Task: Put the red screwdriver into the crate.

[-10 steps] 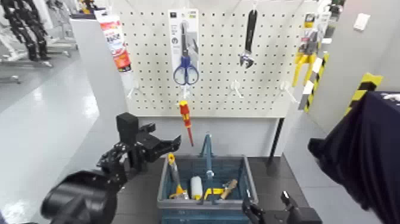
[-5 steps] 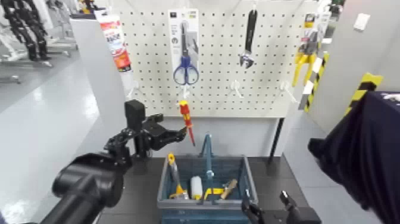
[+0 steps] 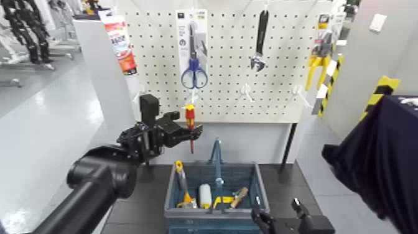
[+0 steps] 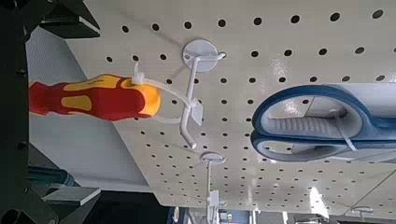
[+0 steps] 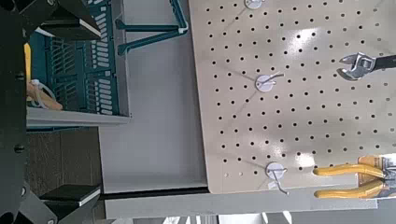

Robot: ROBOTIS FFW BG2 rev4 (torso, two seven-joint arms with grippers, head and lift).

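The white loop on the screwdriver's handle (image 4: 175, 91) is hanging over a hook with an open end, so the loop will slide off together with the red screwdriver (image 3: 190, 116) when I pull.
The red screwdriver (image 3: 190, 113) hangs by its handle from a white hook on the pegboard, shaft pointing down, above the crate. My left gripper (image 3: 188, 125) is at the handle, open, with a finger on each side. In the left wrist view the red and yellow handle (image 4: 93, 98) lies between the open jaws, still on the hook (image 4: 191, 103). The blue-grey crate (image 3: 171, 191) stands on the floor below, with its upright central handle (image 3: 216, 155). It also shows in the right wrist view (image 5: 84, 70). My right gripper (image 3: 278, 218) is open and idle, low by the crate's near right corner.
Packaged blue scissors (image 3: 194, 71), a wrench (image 3: 260, 37) and yellow pliers (image 3: 317, 62) hang on the pegboard. A yellow-handled tool (image 3: 181, 183) and a white roll (image 3: 204, 195) lie in the crate. A dark cloth (image 3: 379, 162) is at the right.
My left arm has moved right and risen slightly, bringing its jaws around the screwdriver's handle. The screwdriver now hangs straighter. The right arm has not moved.
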